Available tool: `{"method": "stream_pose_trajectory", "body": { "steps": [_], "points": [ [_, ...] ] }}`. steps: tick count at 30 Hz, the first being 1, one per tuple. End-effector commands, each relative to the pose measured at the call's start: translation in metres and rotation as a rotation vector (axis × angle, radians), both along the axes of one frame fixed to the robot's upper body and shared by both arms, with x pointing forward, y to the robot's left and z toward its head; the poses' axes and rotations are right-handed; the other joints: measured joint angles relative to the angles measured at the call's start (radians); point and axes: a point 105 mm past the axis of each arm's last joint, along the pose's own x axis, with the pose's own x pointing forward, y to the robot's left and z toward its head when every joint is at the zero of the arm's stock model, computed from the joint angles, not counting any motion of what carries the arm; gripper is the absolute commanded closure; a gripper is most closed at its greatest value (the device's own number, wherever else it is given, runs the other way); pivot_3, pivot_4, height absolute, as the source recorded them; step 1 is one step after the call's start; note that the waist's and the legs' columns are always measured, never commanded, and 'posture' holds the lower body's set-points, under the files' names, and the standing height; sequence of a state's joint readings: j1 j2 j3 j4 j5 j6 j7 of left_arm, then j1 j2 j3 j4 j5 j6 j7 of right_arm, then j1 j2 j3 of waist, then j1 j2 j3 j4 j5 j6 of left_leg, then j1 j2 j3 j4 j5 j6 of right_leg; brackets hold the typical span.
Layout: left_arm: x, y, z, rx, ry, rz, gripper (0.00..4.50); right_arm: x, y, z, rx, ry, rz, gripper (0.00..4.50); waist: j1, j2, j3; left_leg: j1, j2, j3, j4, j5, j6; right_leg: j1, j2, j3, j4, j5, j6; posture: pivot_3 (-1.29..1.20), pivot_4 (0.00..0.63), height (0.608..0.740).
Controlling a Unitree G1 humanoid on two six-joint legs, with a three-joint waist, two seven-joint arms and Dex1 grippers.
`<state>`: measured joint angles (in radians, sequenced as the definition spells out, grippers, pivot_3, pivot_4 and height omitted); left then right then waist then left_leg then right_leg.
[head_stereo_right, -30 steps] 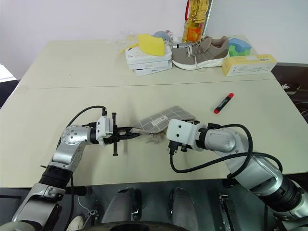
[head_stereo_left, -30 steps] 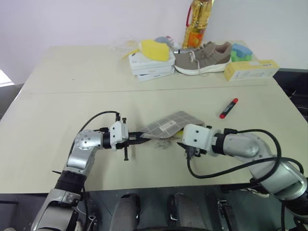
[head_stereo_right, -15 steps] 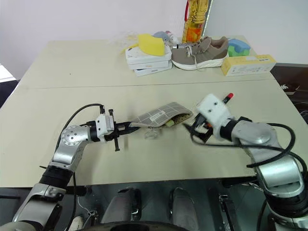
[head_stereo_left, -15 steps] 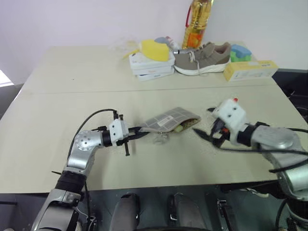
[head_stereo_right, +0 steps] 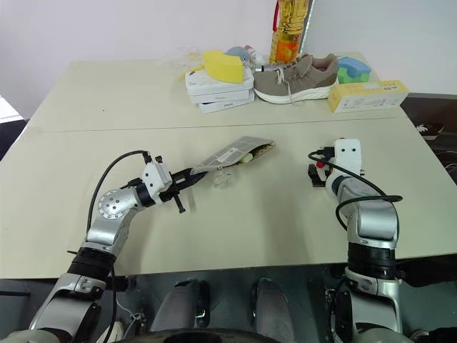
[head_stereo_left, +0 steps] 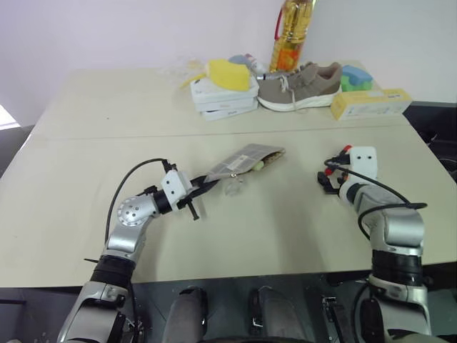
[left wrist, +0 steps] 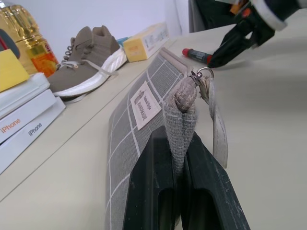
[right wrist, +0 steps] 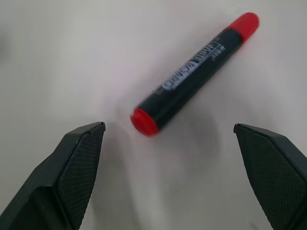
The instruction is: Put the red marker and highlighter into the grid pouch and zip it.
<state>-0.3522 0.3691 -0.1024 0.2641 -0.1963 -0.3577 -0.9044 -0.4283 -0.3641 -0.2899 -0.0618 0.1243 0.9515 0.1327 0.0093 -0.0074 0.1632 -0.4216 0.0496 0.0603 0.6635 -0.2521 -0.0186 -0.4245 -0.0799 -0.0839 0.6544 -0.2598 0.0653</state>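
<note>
My gripper will push the red marker, and the marker will slide in end first, because the grid pouch's opening gapes around the yellow highlighter.
The grid pouch is grey with white lines and is held up above mid-table, its mouth open toward the right. The yellow highlighter shows in that mouth. My left gripper is shut on the pouch's fabric end beside the zip pull. The red marker, dark-bodied with red ends, lies on the table to the right. My right gripper hovers open just short of it, one finger to each side and neither touching. From the head, that gripper sits at the marker's near end.
Along the table's far edge stand a stack of white boxes with a yellow sponge, a tan shoe, an oil bottle and a long yellow box. Bare tabletop lies between pouch and marker.
My right gripper left the pouch mouth, swung right to the marker and opened wide. The left gripper turned, swinging the pouch's open end away from me.
</note>
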Motion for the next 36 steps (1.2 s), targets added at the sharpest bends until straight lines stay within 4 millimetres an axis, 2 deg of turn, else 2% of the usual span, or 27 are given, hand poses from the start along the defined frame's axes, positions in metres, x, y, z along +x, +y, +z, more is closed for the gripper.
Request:
{"method": "stream_pose_trajectory", "body": {
  "steps": [1,3,6,12,15,18,21,25,29,36],
  "points": [
    [0.000,0.000,0.006,-0.014,-0.027,0.009,4.50,0.012,-0.009,0.013,0.041,-0.083,-0.063,0.05,0.000,0.000,0.000,0.000,0.000,0.000,0.000,0.000,0.000,0.000,0.000,0.000,0.000,0.000,0.000,0.00,0.150,0.740],
    [0.000,-0.001,0.006,-0.015,-0.027,0.009,4.50,0.015,-0.013,0.010,0.059,-0.080,-0.102,0.05,0.001,0.000,0.000,0.000,0.000,0.000,0.000,0.000,0.000,0.000,0.000,0.000,0.000,0.000,0.000,0.00,0.150,0.740],
    [-0.001,-0.002,0.007,-0.017,-0.027,0.010,4.50,0.015,-0.021,0.007,0.077,-0.076,-0.149,0.93,0.001,0.000,0.000,0.000,0.000,0.000,0.000,0.000,0.000,0.000,0.000,0.000,0.000,0.000,0.000,0.00,0.150,0.740],
    [0.001,-0.001,0.010,-0.036,-0.015,0.016,4.50,0.012,-0.016,0.016,0.075,-0.109,-0.121,4.01,0.000,0.001,0.000,0.000,0.000,0.000,0.000,0.000,0.000,0.000,0.000,0.000,0.000,0.000,0.000,0.00,0.150,0.740],
    [0.002,0.000,0.012,-0.038,-0.013,0.018,4.50,0.008,-0.012,0.023,-0.029,-0.110,-0.057,4.09,-0.001,0.001,0.000,0.000,0.000,0.000,0.000,0.000,0.000,0.000,0.000,0.000,0.000,0.000,0.000,0.00,0.150,0.740],
    [0.006,0.002,0.014,-0.041,-0.014,0.023,4.50,-0.005,0.005,0.043,-0.286,-0.130,0.167,4.09,0.004,0.002,0.000,-0.001,0.000,0.000,0.000,0.000,0.000,0.000,-0.001,0.000,0.000,0.000,0.000,0.00,0.150,0.740],
    [0.008,0.003,0.017,-0.053,-0.012,0.025,4.50,-0.030,0.032,0.061,-0.414,-0.174,0.437,4.09,0.003,0.002,0.000,-0.001,0.000,0.000,0.000,0.000,0.000,0.000,-0.001,0.000,-0.001,0.000,0.001,0.00,0.150,0.740],
    [0.009,0.003,0.018,-0.066,-0.002,0.006,4.50,-0.069,0.064,0.064,-0.470,-0.163,0.725,4.09,0.001,0.000,0.001,-0.001,0.000,-0.002,0.000,0.000,0.000,0.000,0.000,0.000,-0.001,0.000,0.001,0.00,0.150,0.740],
    [0.008,0.002,0.017,-0.064,0.006,-0.017,4.50,-0.082,0.082,0.068,-0.442,-0.173,0.817,4.09,0.001,0.000,0.001,-0.001,0.000,-0.002,0.000,0.000,0.000,0.000,0.001,0.000,-0.001,0.000,0.001,0.00,0.150,0.740],
    [0.008,0.001,0.016,-0.068,0.007,-0.034,4.50,-0.087,0.095,0.066,-0.466,-0.141,0.888,4.09,0.005,-0.001,0.001,-0.001,0.000,-0.002,0.001,0.000,0.000,0.000,0.000,0.000,-0.002,0.000,0.001,0.00,0.150,0.740]
  ]
}}
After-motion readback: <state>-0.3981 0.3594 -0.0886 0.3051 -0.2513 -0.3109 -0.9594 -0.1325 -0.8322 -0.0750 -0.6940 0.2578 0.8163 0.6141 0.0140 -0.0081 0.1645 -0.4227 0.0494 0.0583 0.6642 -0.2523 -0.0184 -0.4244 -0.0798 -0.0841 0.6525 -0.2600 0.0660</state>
